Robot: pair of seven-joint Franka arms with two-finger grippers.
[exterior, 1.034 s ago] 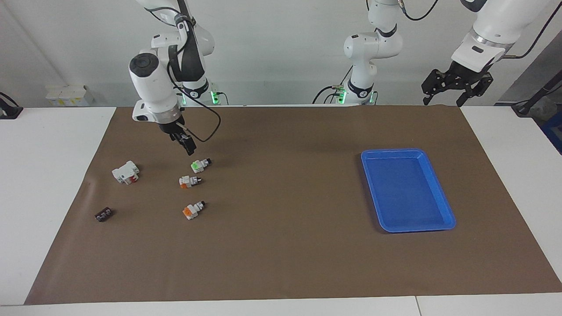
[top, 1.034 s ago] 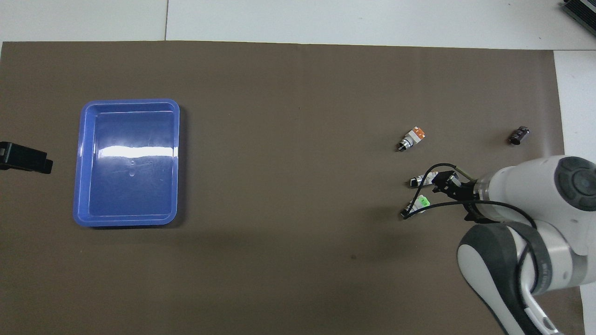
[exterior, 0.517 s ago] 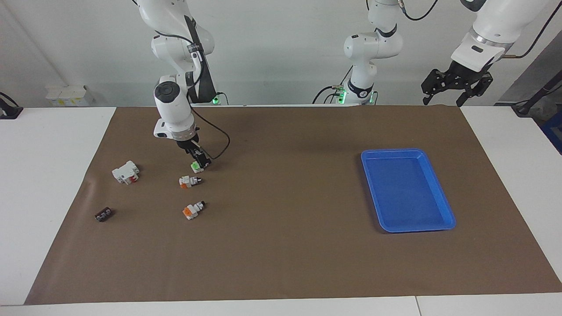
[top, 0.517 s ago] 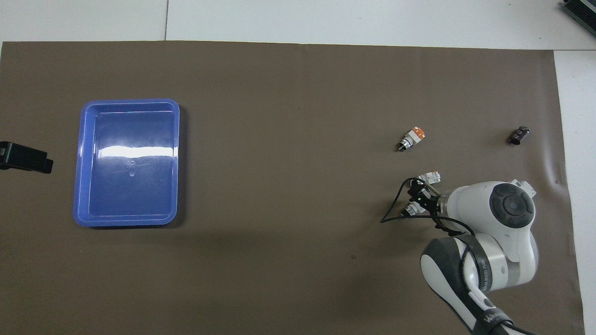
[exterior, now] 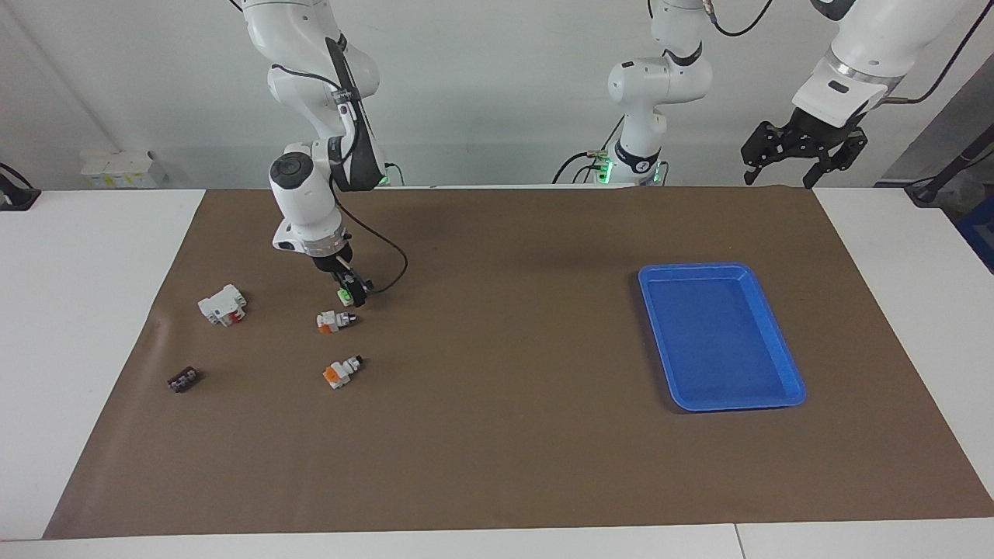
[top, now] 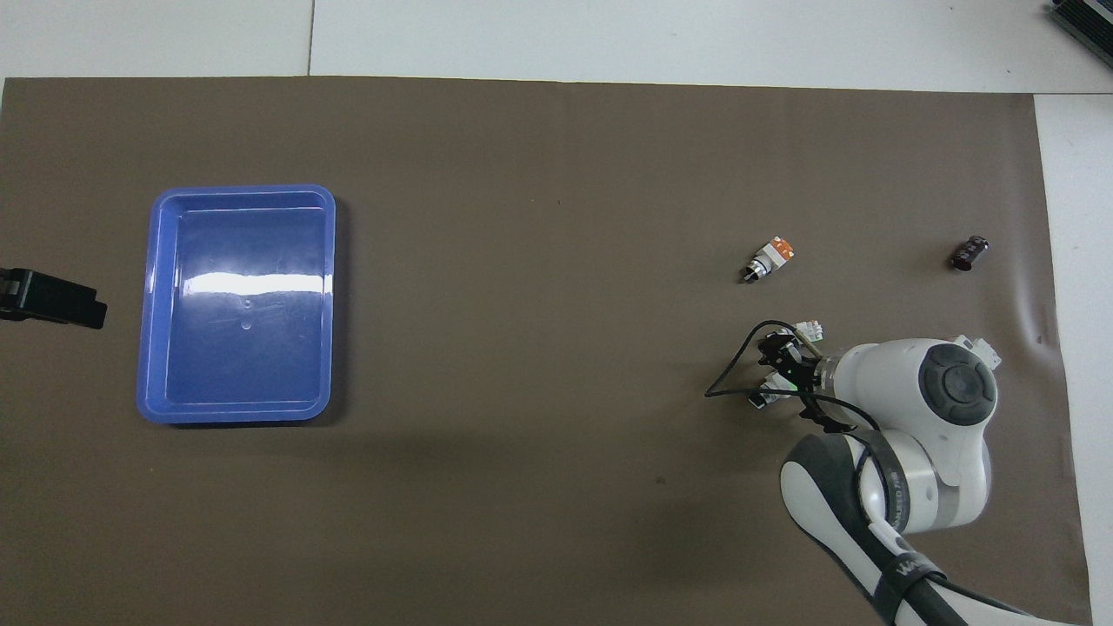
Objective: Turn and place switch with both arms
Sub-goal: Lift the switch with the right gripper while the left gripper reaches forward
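Note:
The switch's black end (top: 756, 401) is set in a round silver collar (top: 768, 396), so that end will turn while the switch's white body keeps still when the robot twists it.
The switch (exterior: 342, 294), white with a green button and a black end, lies on the brown mat toward the right arm's end of the table. My right gripper (exterior: 353, 293) has come down onto it, open, with a finger on either side and the green button showing between them. In the overhead view the right gripper (top: 783, 367) covers most of the switch (top: 767, 397). My left gripper (exterior: 802, 155) waits open, high over the mat's corner at the left arm's end, and its tip (top: 54, 300) shows beside the tray.
Two white switches with orange buttons (exterior: 334, 321) (exterior: 340, 373) lie just farther from the robots than the green one. A white block with a red part (exterior: 223, 304) and a small black part (exterior: 183, 380) sit toward the mat's edge. An empty blue tray (exterior: 718, 335) (top: 236, 303) lies toward the left arm's end.
My right arm swung down and lowered its gripper from above the mat onto the green switch. The left gripper drifted slightly sideways.

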